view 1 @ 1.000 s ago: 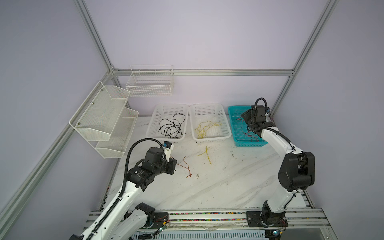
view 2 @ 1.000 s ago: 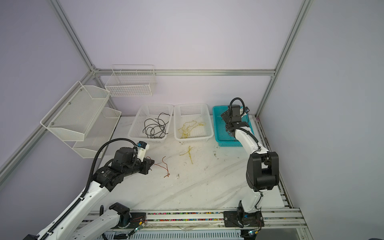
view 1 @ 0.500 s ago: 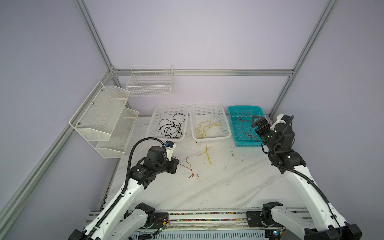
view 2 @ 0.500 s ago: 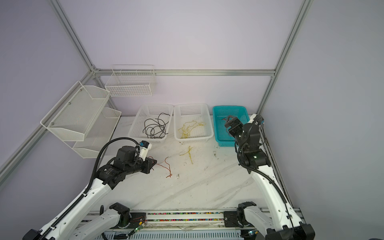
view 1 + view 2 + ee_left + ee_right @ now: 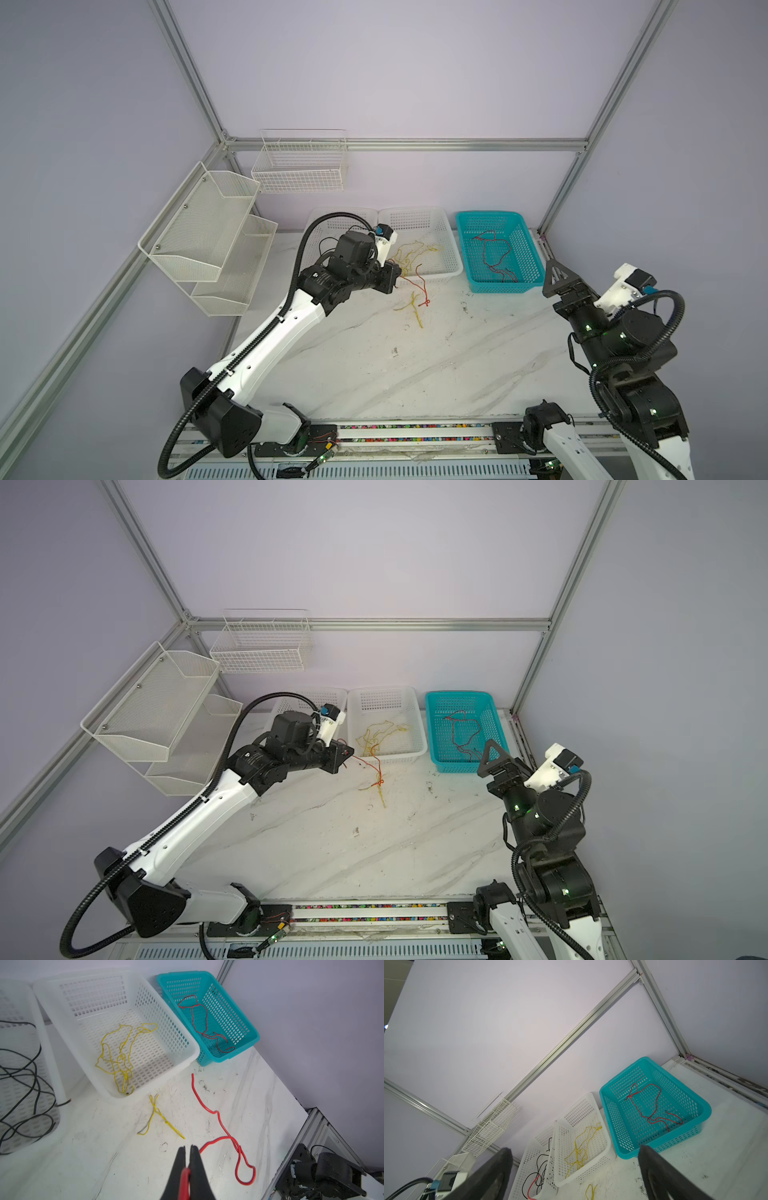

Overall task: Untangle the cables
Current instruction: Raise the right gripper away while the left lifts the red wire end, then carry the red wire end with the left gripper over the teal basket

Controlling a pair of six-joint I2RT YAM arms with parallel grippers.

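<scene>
The red cable's loop [image 5: 426, 302] is clear of the short yellow cable, so the robot's left gripper should keep going to the teal basket [image 5: 500, 254] and release the red cable inside.
My left gripper [image 5: 188, 1147] is shut on one end of a red cable [image 5: 220, 1124], which trails from the jaws in a bend and a loop over the marble table. In both top views this gripper [image 5: 397, 276] is held just in front of the white baskets. A short yellow cable [image 5: 158, 1118] lies on the table beside the red one. More yellow cables [image 5: 415, 253] lie in the middle white basket [image 5: 453, 266]. A thin red cable [image 5: 496, 257] lies in the teal basket [image 5: 528, 249]. Black cables [image 5: 20, 1084] fill the left white basket. My right gripper [image 5: 574, 1149] is open and empty, in front of the teal basket.
A two-tier mesh shelf [image 5: 208, 237] hangs on the left wall and a wire basket [image 5: 299, 166] on the back wall. The left arm [image 5: 291, 324] reaches across the table's left half. The right arm's base [image 5: 510, 437] is at the front right corner.
The right arm has pulled back from over the teal basket to the front right, its gripper open. The left gripper has carried the red cable right and toward the baskets.
</scene>
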